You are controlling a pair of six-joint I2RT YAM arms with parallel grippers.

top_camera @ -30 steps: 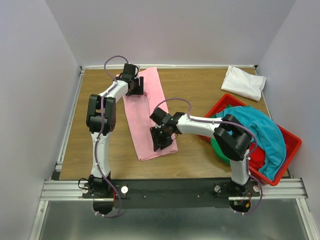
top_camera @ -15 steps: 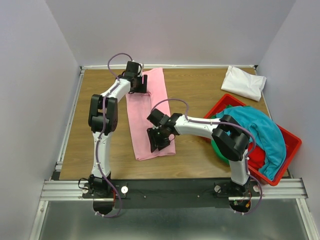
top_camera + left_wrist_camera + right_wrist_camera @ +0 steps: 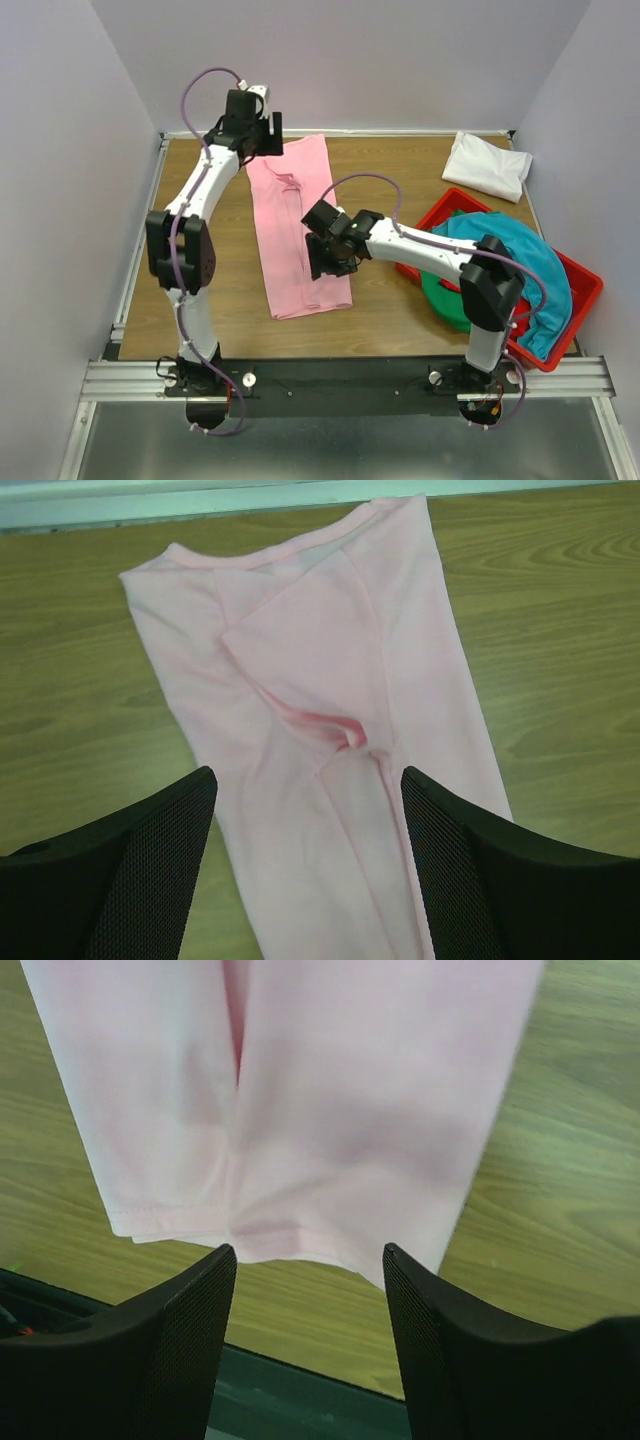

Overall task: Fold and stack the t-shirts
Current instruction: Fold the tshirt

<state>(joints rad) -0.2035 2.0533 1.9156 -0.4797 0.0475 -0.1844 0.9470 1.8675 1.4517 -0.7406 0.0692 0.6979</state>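
The side flaps of the light pink t-shirt come together loosely along a middle slit [image 3: 298, 230], but the t-shirt's near end [image 3: 309, 301] will still lie mostly smooth when I fold it over.
The light pink t-shirt [image 3: 296, 232] lies on the table folded into a long strip; it also shows in the left wrist view [image 3: 330, 710] and the right wrist view [image 3: 330, 1090]. My left gripper [image 3: 262, 133] is open and empty, raised above the strip's far end. My right gripper [image 3: 328, 262] is open and empty, hovering over the strip's near end. A folded white t-shirt [image 3: 488, 165] lies at the back right. A teal t-shirt [image 3: 520, 265] drapes over a green one [image 3: 442, 300] in the bin.
A rigid red plastic bin [image 3: 585, 285] stands at the right edge. Grey walls close the table on three sides. A metal rail [image 3: 350, 375] runs along the near edge.
My left gripper has let go and lifted up and back from the strip's far end. My right gripper has risen a little and shifted right over the near end. The pink strip lies flatter.
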